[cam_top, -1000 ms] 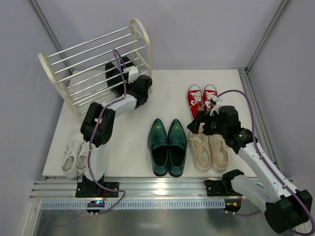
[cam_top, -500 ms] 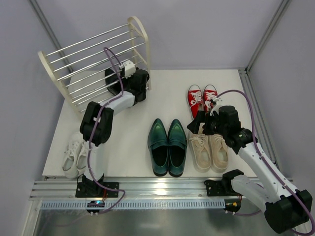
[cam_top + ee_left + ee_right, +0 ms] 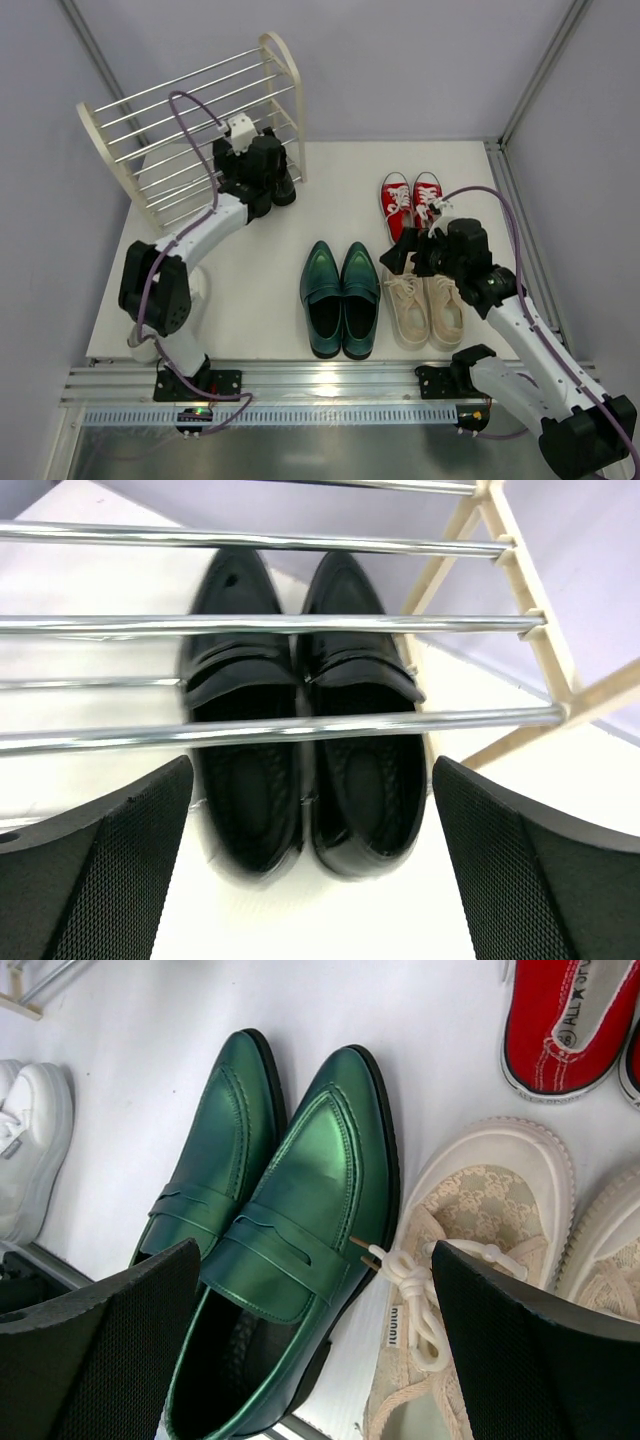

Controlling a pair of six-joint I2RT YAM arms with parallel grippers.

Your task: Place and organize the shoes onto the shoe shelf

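Note:
My left gripper is moving away from the black dress shoes point(image 3: 300, 690), which lie side by side on the lower level of the shoe shelf, and should go on until it closes on the white sneakers point(image 3: 198, 292).
The glossy black dress shoes point(image 3: 305, 760) lie side by side on the lower level of the shoe shelf, seen through the silver rods above them. My left gripper point(image 3: 310, 880) is open just behind their heels, touching nothing. In the top view the left gripper point(image 3: 262, 180) covers most of that pair at the right end of the shoe shelf point(image 3: 190, 110). My right gripper point(image 3: 400, 255) hangs open above the gap between the green loafers point(image 3: 280, 1230) and the beige sneakers point(image 3: 470, 1220), holding nothing.
Red sneakers point(image 3: 411, 200) stand at the back right, with the beige sneakers point(image 3: 428, 308) and green loafers point(image 3: 341, 298) in front of them. A white sneaker point(image 3: 30, 1150) lies at the near left, largely behind my left arm in the top view. Walls close the back and sides.
My left gripper has opened and let go of the black shoes, then drawn back and up from them. Its elbow has swung left. The right arm has barely moved.

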